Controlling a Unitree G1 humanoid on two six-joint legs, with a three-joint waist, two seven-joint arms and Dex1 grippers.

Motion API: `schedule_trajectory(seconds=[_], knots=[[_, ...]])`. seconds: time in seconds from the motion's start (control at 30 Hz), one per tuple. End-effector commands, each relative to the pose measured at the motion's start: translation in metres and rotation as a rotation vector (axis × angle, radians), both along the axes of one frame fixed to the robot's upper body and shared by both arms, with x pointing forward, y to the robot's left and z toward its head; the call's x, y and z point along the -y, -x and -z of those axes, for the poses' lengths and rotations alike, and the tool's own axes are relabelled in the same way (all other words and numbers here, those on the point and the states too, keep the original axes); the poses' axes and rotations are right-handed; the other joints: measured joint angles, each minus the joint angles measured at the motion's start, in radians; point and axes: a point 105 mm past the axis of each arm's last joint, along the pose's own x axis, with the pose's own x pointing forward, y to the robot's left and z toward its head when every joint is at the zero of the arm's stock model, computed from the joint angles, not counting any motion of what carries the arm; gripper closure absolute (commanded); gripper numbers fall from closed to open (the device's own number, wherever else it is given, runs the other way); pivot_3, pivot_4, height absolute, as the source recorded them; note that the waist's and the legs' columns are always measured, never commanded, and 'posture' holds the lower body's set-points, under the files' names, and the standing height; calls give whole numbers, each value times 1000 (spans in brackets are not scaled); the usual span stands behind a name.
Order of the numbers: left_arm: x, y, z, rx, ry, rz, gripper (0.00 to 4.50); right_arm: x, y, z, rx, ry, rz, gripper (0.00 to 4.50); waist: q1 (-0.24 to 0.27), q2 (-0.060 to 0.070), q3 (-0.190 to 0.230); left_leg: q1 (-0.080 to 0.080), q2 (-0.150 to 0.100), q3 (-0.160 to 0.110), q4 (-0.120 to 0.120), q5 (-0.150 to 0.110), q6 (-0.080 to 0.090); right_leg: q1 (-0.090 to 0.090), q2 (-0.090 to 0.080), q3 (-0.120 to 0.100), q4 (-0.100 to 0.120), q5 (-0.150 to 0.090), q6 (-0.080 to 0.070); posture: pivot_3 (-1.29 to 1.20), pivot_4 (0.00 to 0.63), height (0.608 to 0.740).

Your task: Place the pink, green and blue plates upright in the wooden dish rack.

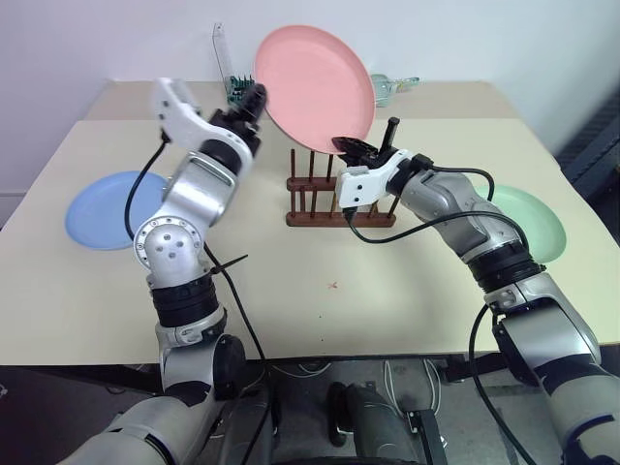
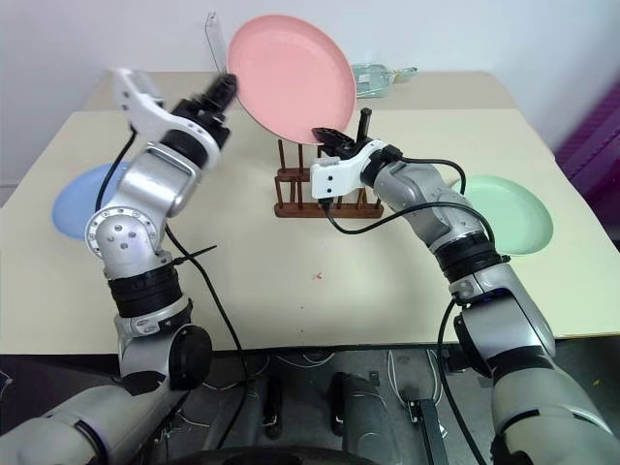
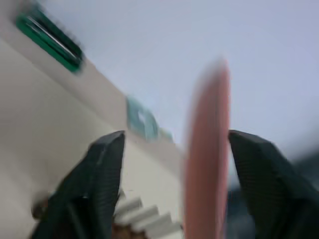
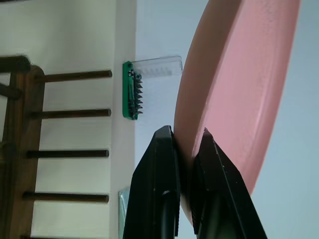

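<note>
The pink plate's broad side [image 1: 315,85] stands across the dish rack's slots, so next my right gripper turns it edge-on and lowers it into the slot [image 1: 384,210] nearest the green plate.
The pink plate [image 1: 315,87] is held upright in the air, above the wooden dish rack [image 1: 339,199] at the table's middle. My right gripper [image 1: 351,147] is shut on its lower rim; the right wrist view shows both fingers pinching the pink plate [image 4: 239,74]. My left gripper [image 1: 255,102] is open at the plate's left edge. In the left wrist view the plate's rim [image 3: 207,149] stands between the spread fingers with a gap on each side. The blue plate [image 1: 102,208] lies flat at the left, and the green plate [image 1: 533,223] lies flat at the right.
A green-based tool holder with a clear lid [image 1: 232,82] stands at the table's back, behind the left gripper. A pale green object [image 1: 392,85] lies at the back right. Black cables hang from both arms above the table's front.
</note>
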Motion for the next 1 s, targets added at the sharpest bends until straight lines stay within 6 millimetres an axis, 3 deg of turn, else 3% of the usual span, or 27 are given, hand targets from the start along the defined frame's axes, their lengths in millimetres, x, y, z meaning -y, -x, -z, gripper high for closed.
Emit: schedule_trajectory(seconds=[0.03, 0.1, 0.2, 0.27, 0.33, 0.47, 0.67, 1.0], knots=[[-36, 5, -22, 108, 16, -141, 1369, 28, 5, -38, 60, -154, 46, 4500, 0, 0, 0, 0, 0, 0, 0, 0, 0, 0, 0, 0, 0, 0, 0, 0, 150, 730], [-54, 6, -22, 132, -134, -227, 1369, 42, 12, -51, 13, -305, 37, 4500, 0, 0, 0, 0, 0, 0, 0, 0, 0, 0, 0, 0, 0, 0, 0, 0, 150, 730], [-57, 7, -7, 164, -638, -257, 1369, 49, 28, -74, -201, -726, -98, 4500, -9, 1, 0, 0, 0, 1, -2, 0, 0, 0, 1, 0, 0, 1, 0, 0, 150, 730], [-40, 10, 23, 189, -861, -90, 1369, 52, 43, -86, -461, -1098, -261, 4500, -11, 1, 1, 2, 1, 1, -3, 0, 0, 0, 1, 0, 2, 1, -1, 0, 150, 730], [-25, 19, 50, 210, -1001, 88, 1369, 51, 60, -89, -626, -1226, -371, 4500, -8, 4, 1, 2, 3, -2, -3, 0, -1, 0, 0, 0, 5, 2, -3, 0, 150, 730], [4, 55, 94, 271, -1121, 447, 1369, 57, 73, -75, -816, -1278, -373, 4500, -7, 4, 2, 1, 4, -2, -3, -2, -4, -2, -4, 0, 1, -1, -8, 0, 150, 730], [24, 86, 112, 303, -1050, 688, 1369, 63, 72, -64, -864, -1241, -293, 4500, -4, 9, 4, -13, 3, -2, -1, -1, -1, -16, -6, 0, 1, 1, -9, 0, 150, 730], [31, 94, 119, 299, -1031, 729, 1369, 72, 54, -36, -960, -1193, -158, 4500, -2, 9, 4, -13, 2, -2, 1, 0, 0, -15, -1, -1, 2, -1, -5, 0, 150, 730]])
